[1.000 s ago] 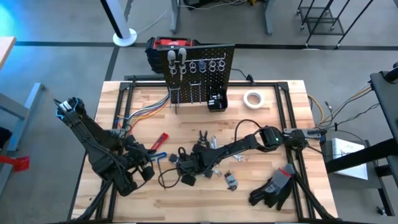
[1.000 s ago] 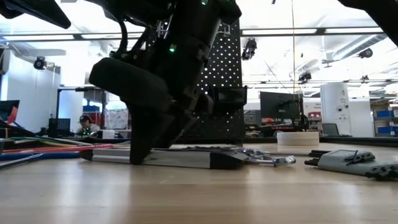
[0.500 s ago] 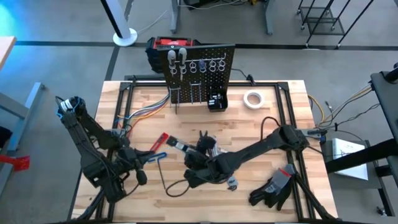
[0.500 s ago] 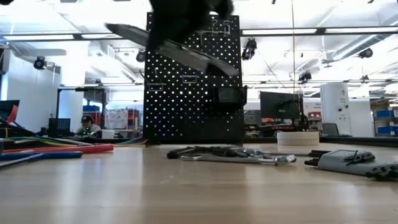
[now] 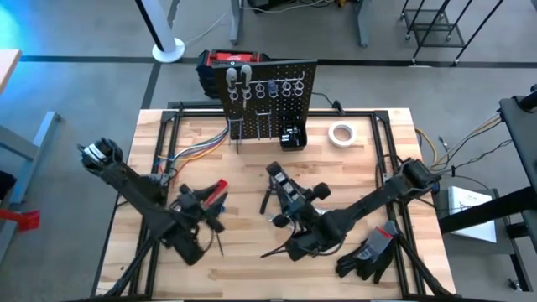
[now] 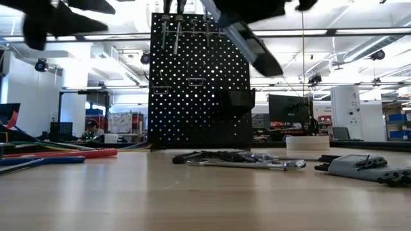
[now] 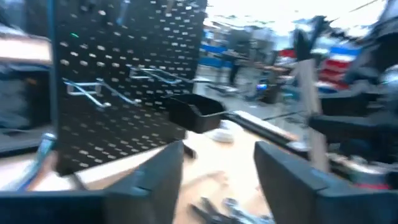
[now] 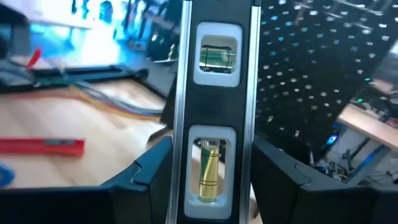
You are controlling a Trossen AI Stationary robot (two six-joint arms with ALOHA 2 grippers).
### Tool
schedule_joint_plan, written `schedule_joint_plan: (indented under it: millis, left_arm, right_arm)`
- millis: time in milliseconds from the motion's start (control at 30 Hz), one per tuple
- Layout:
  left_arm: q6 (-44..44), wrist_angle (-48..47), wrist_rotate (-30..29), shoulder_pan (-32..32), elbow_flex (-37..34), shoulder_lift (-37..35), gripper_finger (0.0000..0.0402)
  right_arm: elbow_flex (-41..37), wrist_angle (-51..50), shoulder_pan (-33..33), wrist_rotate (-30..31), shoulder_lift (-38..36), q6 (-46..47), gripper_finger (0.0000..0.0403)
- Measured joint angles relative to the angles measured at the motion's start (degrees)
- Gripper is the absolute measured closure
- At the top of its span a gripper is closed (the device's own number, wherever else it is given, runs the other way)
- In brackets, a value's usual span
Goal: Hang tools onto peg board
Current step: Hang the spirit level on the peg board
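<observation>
The empty lower hooks (image 5: 237,126) are on the left gripper's side and the right gripper is holding the level's near end, so next the left gripper takes its far end (image 5: 275,169).
The peg board (image 5: 268,96) stands upright at the table's far edge, with silver hooks along its top and a small black bin (image 5: 294,136) at its foot. My right gripper (image 5: 295,215) is shut on a black level (image 5: 282,186) with two vials (image 8: 217,55), held up over the table's middle and pointing upward. Several loose tools (image 6: 237,157) lie on the table below it. A red-handled tool (image 5: 217,188) lies left of them. My left gripper (image 5: 207,206) hovers beside it, open with nothing between its fingers (image 7: 149,177). My right gripper pinches the level by its two long narrow sides (image 8: 181,174) between the two fingers, near the middle of its length. The fingers point across the level, square to its length, roughly level, from the near side. The level (image 6: 247,42) is lifted clear of the table and tilted.
A white tape roll (image 5: 340,132) lies right of the bin. Black gloves (image 5: 369,256) lie at the near right corner. A red-and-black box (image 5: 226,63) stands behind the board. Coloured cables (image 5: 197,155) run across the far left of the table.
My right gripper has lifted the level off the table, carried it up and toward the far edge, and turned it from lying across the table to pointing upward. My left gripper has shifted a little toward the red-handled tool and turned.
</observation>
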Motion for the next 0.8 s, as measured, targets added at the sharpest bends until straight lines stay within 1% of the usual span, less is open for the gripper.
schedule_joint_plan:
  millis: [100,200,333,367,433,533,667,733,800]
  left_arm:
    - [7.05,4.08,1.12,4.07,0.92,2.83,0.0166]
    - [14.07,6.51,5.21,7.95,3.09,6.07,0.0151]
    - [25.86,7.99,13.54,11.46,9.62,10.44,0.0155]
    - [29.27,8.66,14.82,12.05,11.4,11.49,0.0159]
    - [35.88,8.83,15.86,12.87,15.1,13.25,0.0167]
    - [43.53,9.01,17.08,14.03,20.3,14.41,0.0174]
    - [59.28,9.11,22.79,15.2,26.33,14.45,0.0182]
    - [63.14,9.13,25.0,15.52,29.25,14.49,0.0187]
    - [65.15,9.08,25.06,15.77,31.88,14.48,0.0189]
  right_arm:
    - [-2.69,0.09,-0.21,1.43,1.33,3.7,0.0243]
    - [-4.36,0.65,-0.36,5.3,1.18,9.07,0.0243]
    - [-6.41,0.66,-1.07,5.7,1.27,14.8,0.0243]
    - [-6.83,1.0,-1.23,5.92,1.27,15.46,0.0243]
    - [-7.32,1.5,-1.35,7.08,1.27,15.9,0.0243]
    - [-7.64,1.91,-1.4,8.08,1.27,16.13,0.0243]
    - [-7.62,1.96,-1.11,8.38,1.27,15.91,0.0243]
    - [-7.62,1.86,-0.39,8.4,1.27,15.25,0.0243]
    - [-7.62,1.84,0.57,8.4,1.27,14.71,0.0243]
